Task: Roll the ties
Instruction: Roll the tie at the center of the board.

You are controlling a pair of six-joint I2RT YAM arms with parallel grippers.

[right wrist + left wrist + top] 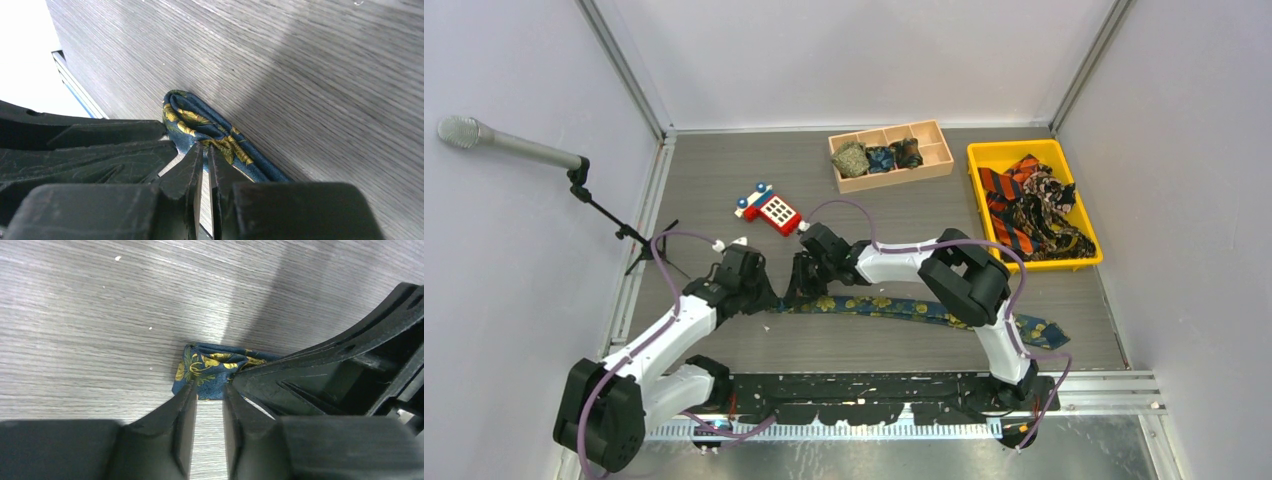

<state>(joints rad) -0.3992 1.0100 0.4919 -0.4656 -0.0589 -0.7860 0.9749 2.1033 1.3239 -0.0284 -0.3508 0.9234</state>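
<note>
I should open my left gripper wider and use it to pinch the roll near my right gripper, because the tie's folded end spreads past my left gripper's narrow gap.
A navy tie with yellow-gold flowers lies across the table's middle, its wide end at the right. Its left end is folded into a small roll, which also shows in the right wrist view. My left gripper has its narrowly parted tips at the roll's near edge, holding nothing. My right gripper is almost fully closed, pinching the fabric just beside the roll. The two grippers stand tip to tip. The right one shows in the left wrist view.
A wooden divided box at the back holds three coiled ties. A yellow bin at the right holds a heap of orange-striped and dark ties. A red-and-blue toy phone lies behind the grippers. A microphone stand is at the left.
</note>
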